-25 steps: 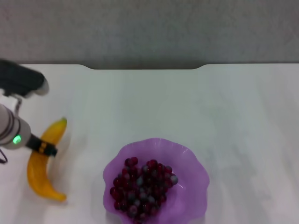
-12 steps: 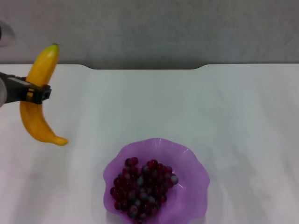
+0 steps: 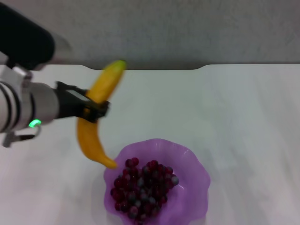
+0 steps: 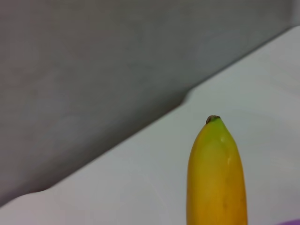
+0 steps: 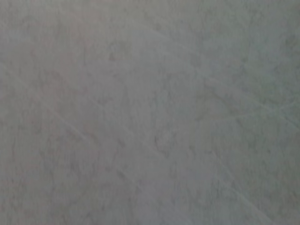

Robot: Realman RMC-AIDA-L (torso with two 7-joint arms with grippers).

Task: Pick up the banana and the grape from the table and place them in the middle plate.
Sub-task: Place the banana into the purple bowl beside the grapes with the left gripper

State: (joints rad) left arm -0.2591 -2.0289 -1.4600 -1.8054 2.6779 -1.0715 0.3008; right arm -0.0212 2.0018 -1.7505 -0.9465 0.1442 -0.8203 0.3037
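Observation:
The purple plate has open space (image 3: 190,185) next to the grapes. My left gripper should keep moving the banana over the plate until the banana hangs above that space (image 3: 187,192).
My left gripper (image 3: 93,111) is shut on the banana (image 3: 91,138) around its middle and holds it in the air, nearly upright. The banana's lower end hangs just over the left rim of the purple middle plate (image 3: 187,161). The banana's green-tipped upper end also shows in the left wrist view (image 4: 216,173). The bunch of dark red grapes (image 3: 143,187) lies inside the plate. The plate stands on the white table (image 3: 225,108) near its front edge. My right gripper is out of view.
The table's far edge with its shallow notch (image 3: 145,69) runs across the back, with a grey wall behind it. The right wrist view shows only a plain grey surface.
My left gripper lifted the banana off the table at the left, then carried it right toward the plate's left rim. The grapes and plate have not moved.

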